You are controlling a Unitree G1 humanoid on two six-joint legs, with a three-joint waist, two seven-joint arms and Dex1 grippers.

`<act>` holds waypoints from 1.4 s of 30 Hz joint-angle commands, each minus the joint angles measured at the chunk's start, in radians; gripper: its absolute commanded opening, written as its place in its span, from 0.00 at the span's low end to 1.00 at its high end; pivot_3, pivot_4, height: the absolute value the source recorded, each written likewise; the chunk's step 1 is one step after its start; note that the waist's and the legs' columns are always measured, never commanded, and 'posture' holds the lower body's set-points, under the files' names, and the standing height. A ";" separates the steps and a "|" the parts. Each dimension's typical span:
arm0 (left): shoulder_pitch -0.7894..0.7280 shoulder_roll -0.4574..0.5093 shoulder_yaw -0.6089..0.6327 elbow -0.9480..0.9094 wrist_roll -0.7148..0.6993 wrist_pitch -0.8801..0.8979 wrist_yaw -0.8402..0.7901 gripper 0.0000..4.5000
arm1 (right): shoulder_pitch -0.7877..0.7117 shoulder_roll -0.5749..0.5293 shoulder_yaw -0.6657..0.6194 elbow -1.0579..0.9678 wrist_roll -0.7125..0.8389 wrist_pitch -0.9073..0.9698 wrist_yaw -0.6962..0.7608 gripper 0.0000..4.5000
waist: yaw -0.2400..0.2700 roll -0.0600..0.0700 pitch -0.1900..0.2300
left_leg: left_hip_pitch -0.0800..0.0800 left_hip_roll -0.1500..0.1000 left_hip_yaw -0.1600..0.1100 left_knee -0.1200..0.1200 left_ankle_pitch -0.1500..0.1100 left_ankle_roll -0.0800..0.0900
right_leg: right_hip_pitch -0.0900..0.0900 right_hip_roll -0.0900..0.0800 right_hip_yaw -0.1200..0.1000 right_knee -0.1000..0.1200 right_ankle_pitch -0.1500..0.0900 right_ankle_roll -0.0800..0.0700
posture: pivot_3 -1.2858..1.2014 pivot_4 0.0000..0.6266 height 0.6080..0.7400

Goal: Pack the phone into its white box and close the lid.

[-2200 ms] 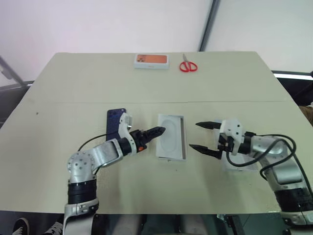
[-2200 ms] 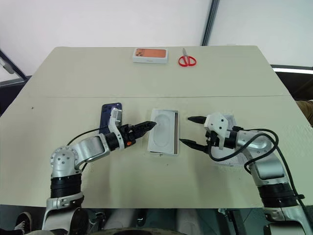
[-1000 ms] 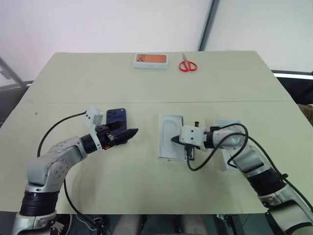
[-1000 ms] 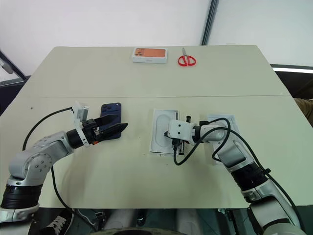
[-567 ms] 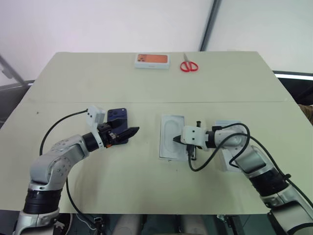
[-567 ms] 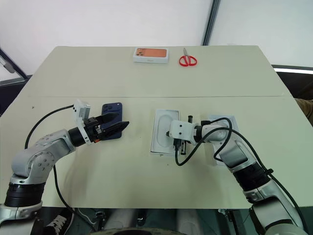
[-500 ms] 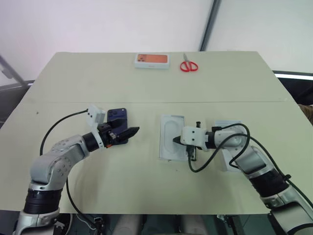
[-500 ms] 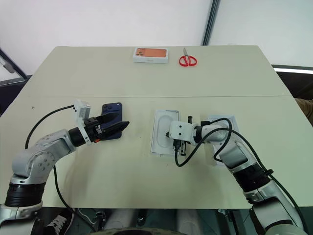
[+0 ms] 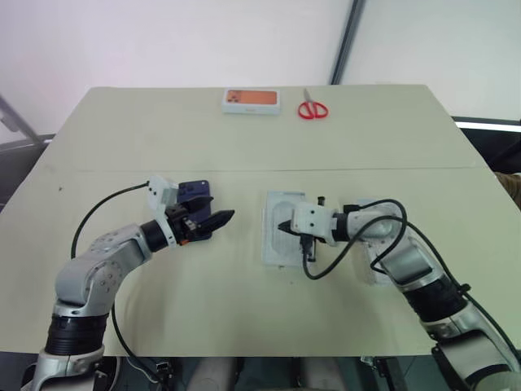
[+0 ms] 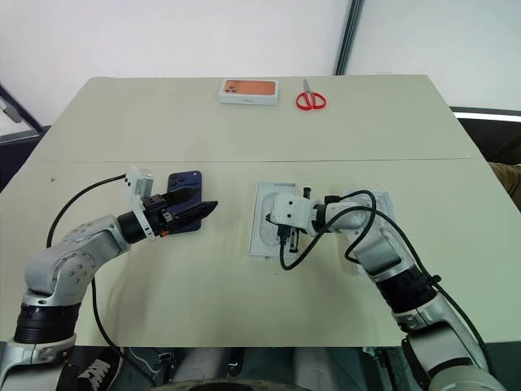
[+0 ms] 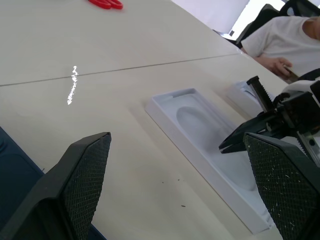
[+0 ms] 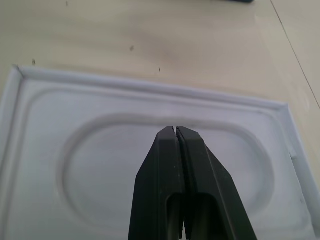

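White sides (image 11: 200, 162) stand up around the box's oval hollow, so the dark blue phone (image 9: 194, 192) will settle flat inside the box's rim when I lower it there.
The dark blue phone (image 9: 195, 192) lies flat on the table, left of centre. My left gripper (image 9: 221, 217) hovers over its near end, open and holding nothing, pointing toward the middle; in its wrist view the phone lies under and outside the left finger, with bare table between the fingers (image 11: 82, 185). A white insert (image 9: 281, 244) with an oval recess lies mid-table; I cannot tell whether the white box is under it. My right gripper (image 12: 175, 129) is shut, its tip just over that recess (image 9: 282, 227). Another white hollow piece (image 9: 376, 273) lies under my right forearm; whether it is the box or the lid I cannot tell.
A white box with an orange phone print (image 9: 252, 99) and red scissors (image 9: 313, 110) lie at the table's far edge. A person in a white shirt (image 11: 280, 35) sits beyond the table's right side. A seam (image 9: 122, 170) crosses the tabletop.
My left gripper drew back from the insert's edge to over the phone. My right gripper shut, swung in over the insert and has edged a little further left since.
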 commanded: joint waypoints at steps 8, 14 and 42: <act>-0.040 0.020 0.136 0.044 -0.139 0.152 0.063 1.00 | -0.033 0.047 -0.029 -0.006 0.031 -0.008 -0.041 0.02 | -0.007 0.000 0.000 | 0.000 0.000 0.000 0.000 0.000 0.000 | 0.000 0.000 0.000 0.001 0.000 0.000 | 0.52 0.24 1.00; -0.131 0.067 0.330 0.238 -0.291 0.319 0.150 1.00 | -0.141 0.165 -0.071 0.019 0.091 0.003 -0.100 0.02 | -0.026 0.000 0.001 | 0.000 0.001 -0.002 -0.001 0.000 -0.001 | -0.001 0.002 -0.001 0.002 0.000 0.000 | 0.52 0.24 1.00; -0.233 0.014 0.371 0.600 -0.266 0.678 0.331 1.00 | -0.431 0.535 0.202 0.725 -0.222 -0.209 -0.260 0.02 | -0.023 -0.002 -0.001 | 0.000 0.000 -0.001 -0.003 0.005 -0.008 | -0.010 0.003 0.003 0.013 0.000 -0.001 | 0.52 0.24 1.00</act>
